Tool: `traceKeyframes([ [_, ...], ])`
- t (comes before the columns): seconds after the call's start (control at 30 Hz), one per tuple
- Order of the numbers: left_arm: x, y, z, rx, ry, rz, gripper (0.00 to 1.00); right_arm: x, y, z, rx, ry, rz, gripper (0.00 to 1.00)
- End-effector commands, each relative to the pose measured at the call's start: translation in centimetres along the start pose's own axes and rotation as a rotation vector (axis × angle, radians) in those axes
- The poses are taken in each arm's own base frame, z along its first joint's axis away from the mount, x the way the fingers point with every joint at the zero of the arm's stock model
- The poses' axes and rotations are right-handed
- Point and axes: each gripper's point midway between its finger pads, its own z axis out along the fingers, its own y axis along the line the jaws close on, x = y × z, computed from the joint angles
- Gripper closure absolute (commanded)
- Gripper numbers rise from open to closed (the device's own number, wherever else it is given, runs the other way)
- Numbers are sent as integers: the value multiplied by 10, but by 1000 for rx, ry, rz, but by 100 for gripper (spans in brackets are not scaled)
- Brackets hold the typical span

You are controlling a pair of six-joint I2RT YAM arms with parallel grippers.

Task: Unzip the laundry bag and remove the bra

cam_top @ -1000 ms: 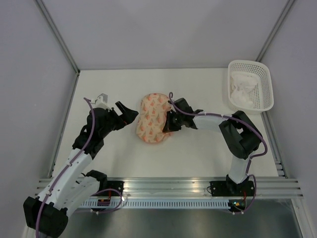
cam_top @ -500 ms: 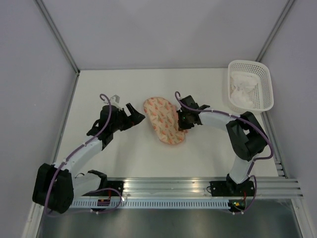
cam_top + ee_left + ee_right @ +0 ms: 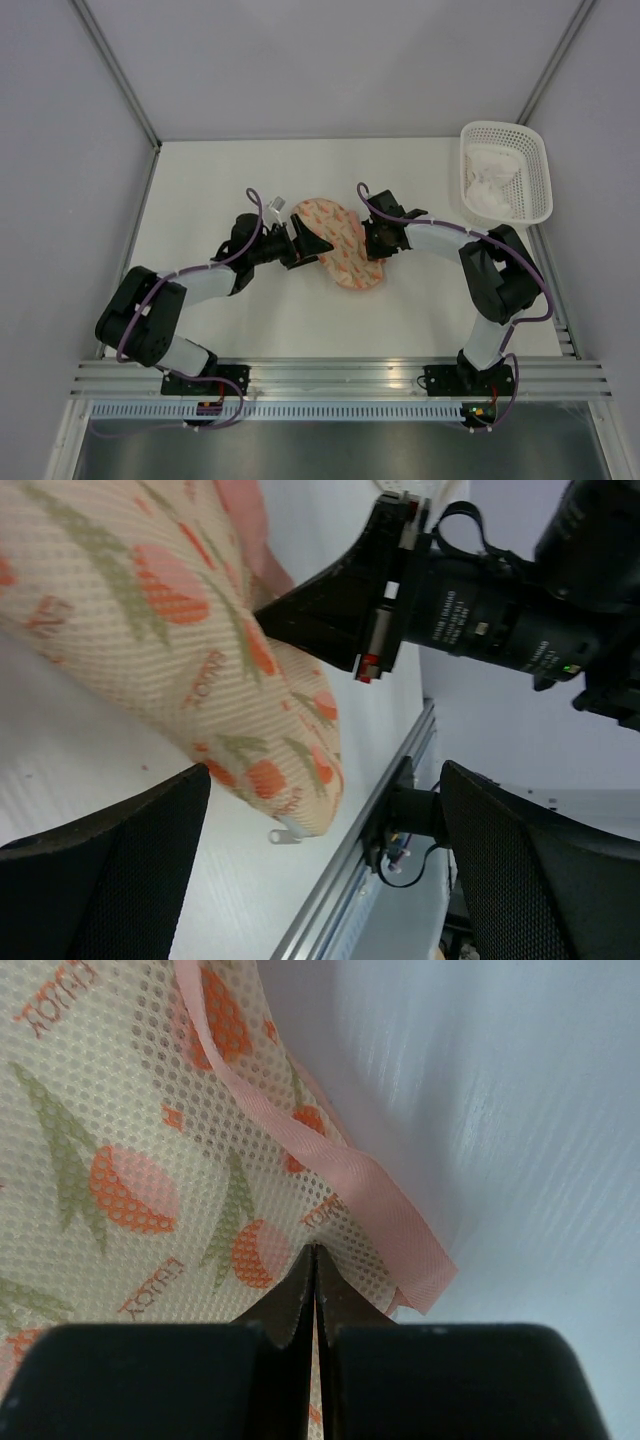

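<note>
My right gripper is holding the mesh, away from the zipper pull (image 3: 284, 836). Next, my left gripper takes hold of the bag (image 3: 337, 266) so that my right gripper is free to reach the pull.
The laundry bag (image 3: 343, 250), a cream pouch with orange prints and pink trim, lies mid-table between both arms. My right gripper (image 3: 373, 243) is shut on the mesh fabric at its right edge (image 3: 315, 1252), beside the pink loop strap (image 3: 352, 1182). My left gripper (image 3: 314, 250) is open at the bag's left side. In the left wrist view the bag (image 3: 190, 650) lies above and between my fingers (image 3: 100, 880), its metal zipper pull (image 3: 283, 833) hanging at the bag's lower tip. The bag looks zipped shut. The bra does not show.
A white lattice basket (image 3: 540, 165) holding white cloth (image 3: 488, 185) stands at the back right. Grey walls with metal posts enclose the table. An aluminium rail (image 3: 340, 375) runs along the near edge.
My left gripper has swung right and down to the bag's left edge. The bag, held by my right gripper, has turned and shifted slightly right.
</note>
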Motion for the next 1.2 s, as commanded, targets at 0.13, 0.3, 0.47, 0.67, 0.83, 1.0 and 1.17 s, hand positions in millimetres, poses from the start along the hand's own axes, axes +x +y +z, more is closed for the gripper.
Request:
traceKeyframes([
  [0.13,-2,-32,9,-22,-26,-46,1,0,-13,-1,60,8,-12,99],
  [0.3,17,0,2,-251,67,-137,1,-3,-16,-4,70,-4,-3,99],
  [0.47,28,15,-5,-376,71,-163,1,-6,-16,-5,67,-14,3,100],
  [0.67,35,30,11,-414,46,-256,2,-6,-15,-5,60,-20,7,99],
  [0.83,25,22,41,-373,-7,-308,3,-8,-12,-7,40,-32,6,100],
  [1.0,15,19,56,-380,-58,-335,4,-10,-9,-11,23,-46,3,100],
  [1.17,4,15,53,-377,-115,-318,15,-9,-9,-10,19,-45,2,100],
])
